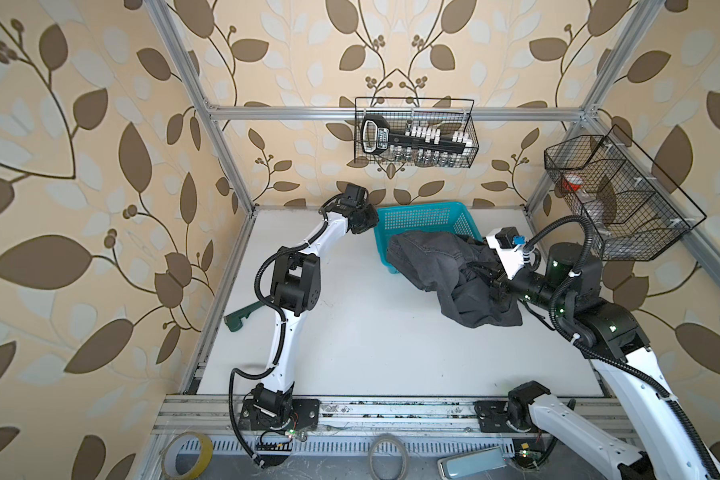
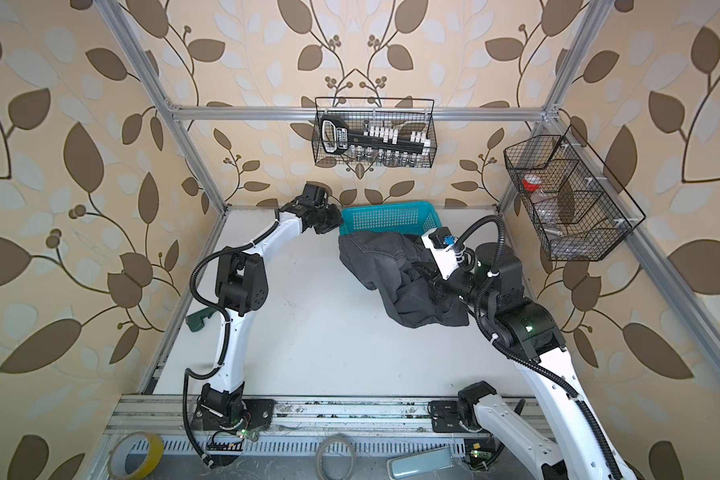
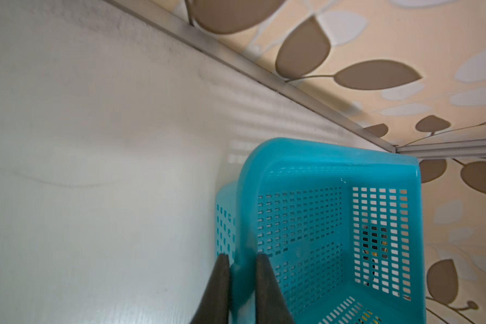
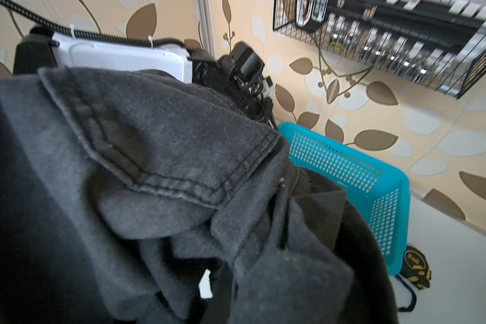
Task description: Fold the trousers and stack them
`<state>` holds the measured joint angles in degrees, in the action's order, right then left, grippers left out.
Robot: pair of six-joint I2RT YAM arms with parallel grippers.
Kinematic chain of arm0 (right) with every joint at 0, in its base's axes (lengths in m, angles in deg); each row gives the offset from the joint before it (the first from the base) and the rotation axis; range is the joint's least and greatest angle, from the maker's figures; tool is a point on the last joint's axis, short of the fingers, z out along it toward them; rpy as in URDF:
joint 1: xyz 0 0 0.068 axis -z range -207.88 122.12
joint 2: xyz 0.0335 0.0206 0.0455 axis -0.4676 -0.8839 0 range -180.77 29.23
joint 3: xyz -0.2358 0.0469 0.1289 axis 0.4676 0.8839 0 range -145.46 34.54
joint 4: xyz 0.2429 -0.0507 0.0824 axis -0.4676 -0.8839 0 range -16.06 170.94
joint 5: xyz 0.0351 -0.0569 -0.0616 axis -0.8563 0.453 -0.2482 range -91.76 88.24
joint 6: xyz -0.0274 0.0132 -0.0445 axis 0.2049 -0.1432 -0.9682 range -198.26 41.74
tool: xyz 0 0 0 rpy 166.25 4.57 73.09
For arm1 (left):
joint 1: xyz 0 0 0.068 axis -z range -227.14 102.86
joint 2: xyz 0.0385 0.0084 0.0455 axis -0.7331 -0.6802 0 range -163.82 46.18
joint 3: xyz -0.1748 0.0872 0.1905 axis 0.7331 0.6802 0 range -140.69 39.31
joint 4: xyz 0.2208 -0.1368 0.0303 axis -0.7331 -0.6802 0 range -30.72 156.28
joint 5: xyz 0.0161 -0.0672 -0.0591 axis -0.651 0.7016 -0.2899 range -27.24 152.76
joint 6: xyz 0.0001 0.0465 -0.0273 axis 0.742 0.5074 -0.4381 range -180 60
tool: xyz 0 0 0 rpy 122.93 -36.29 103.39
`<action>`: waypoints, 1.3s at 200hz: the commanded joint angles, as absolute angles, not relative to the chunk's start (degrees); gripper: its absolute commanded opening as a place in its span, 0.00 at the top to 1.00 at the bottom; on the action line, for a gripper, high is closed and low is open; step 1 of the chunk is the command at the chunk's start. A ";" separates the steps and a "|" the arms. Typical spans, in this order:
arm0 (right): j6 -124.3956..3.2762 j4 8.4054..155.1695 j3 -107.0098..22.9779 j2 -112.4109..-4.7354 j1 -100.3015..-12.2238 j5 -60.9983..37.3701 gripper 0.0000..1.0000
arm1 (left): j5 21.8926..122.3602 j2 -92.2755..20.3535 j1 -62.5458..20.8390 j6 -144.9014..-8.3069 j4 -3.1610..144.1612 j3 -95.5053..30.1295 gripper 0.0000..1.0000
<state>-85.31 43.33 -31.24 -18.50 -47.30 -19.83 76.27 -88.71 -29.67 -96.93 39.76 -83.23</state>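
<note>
Next, my right gripper pulls the trousers back toward my base and clear point(image 1: 404, 321) before my left gripper leaves the turquoise basket's rim, because the trousers' pocket end point(image 1: 414, 248) is lying over the basket.
The dark charcoal trousers point(image 1: 433, 257) point(image 2: 385, 259) hang bunched in the air, clear of the turquoise basket point(image 1: 416, 216) point(image 2: 385, 218) at the back of the table, their lower part hanging above the table. My right gripper point(image 1: 481, 272) point(image 2: 425, 274) is buried in the cloth; its fingers are hidden, and the lifted fabric bunches around it as if gripped. In the right wrist view a seamed fold of the trousers point(image 4: 180, 140) fills the frame. My left gripper point(image 1: 368, 224) point(image 3: 242, 256) is shut on the basket's rim point(image 3: 320, 157) at its left corner, one finger on each side of the wall.
A black-and-yellow tape measure point(image 4: 415, 266) lies beside the basket point(image 4: 348, 165). Wire baskets hang on the back wall point(image 1: 416, 133) and the right frame point(image 1: 616, 199). A green object point(image 1: 242, 318) lies at the table's left edge. The white table point(image 1: 371, 353) stretches forward.
</note>
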 commanded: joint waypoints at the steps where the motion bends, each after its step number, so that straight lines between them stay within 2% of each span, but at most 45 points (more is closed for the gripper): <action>1: -84.98 46.61 -28.42 -16.75 -48.62 -22.63 1.00 | 75.56 -91.33 -30.09 -94.55 38.06 -88.74 0.89; 35: -86.34 45.18 -21.83 -16.75 -53.44 -20.41 1.00 | 76.27 -94.12 -30.86 -95.02 42.85 -91.06 0.85; 79: -86.07 52.54 -12.65 -19.50 -57.08 -21.45 1.00 | 78.27 -96.22 -31.36 -96.20 48.40 -92.71 0.79; 101: -86.10 57.87 -9.51 -23.01 -58.91 -22.19 1.00 | 78.35 -95.44 -31.70 -95.68 50.29 -92.77 0.70; 131: -83.34 68.79 -6.29 -27.73 -59.69 -24.62 1.00 | 78.03 -91.89 -32.40 -92.84 50.21 -91.57 0.51; 148: -82.23 73.94 -5.12 -31.41 -60.27 -27.07 0.90 | 78.14 -88.20 -32.88 -90.80 49.86 -89.41 0.35; 161: -82.75 76.10 -4.61 -34.38 -61.65 -27.43 0.79 | 77.84 -84.34 -33.16 -88.10 48.68 -87.15 0.25; 187: -85.20 77.81 -4.73 -39.52 -63.82 -28.41 0.55 | 77.61 -75.70 -33.74 -82.32 45.61 -80.51 0.12; 210: -86.96 76.54 -5.37 -39.58 -63.97 -27.46 0.35 | 77.35 -68.52 -34.29 -76.96 40.37 -73.76 0.02; 223: -88.73 73.02 -6.32 -38.08 -63.23 -26.53 0.30 | 77.54 -64.79 -34.40 -73.99 36.58 -70.28 0.01; 228: -89.08 71.46 -6.93 -37.30 -62.65 -26.38 0.25 | 77.75 -63.29 -34.39 -72.84 35.17 -68.70 0.01; 260: -87.85 64.01 -9.38 -30.14 -57.77 -26.87 0.24 | 77.88 -53.96 -34.40 -70.24 29.46 -56.19 0.01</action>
<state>-86.88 69.65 -6.17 -35.81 -60.63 -26.43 77.37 -59.51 -34.46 -75.48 37.59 -63.71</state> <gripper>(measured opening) 0.760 0.988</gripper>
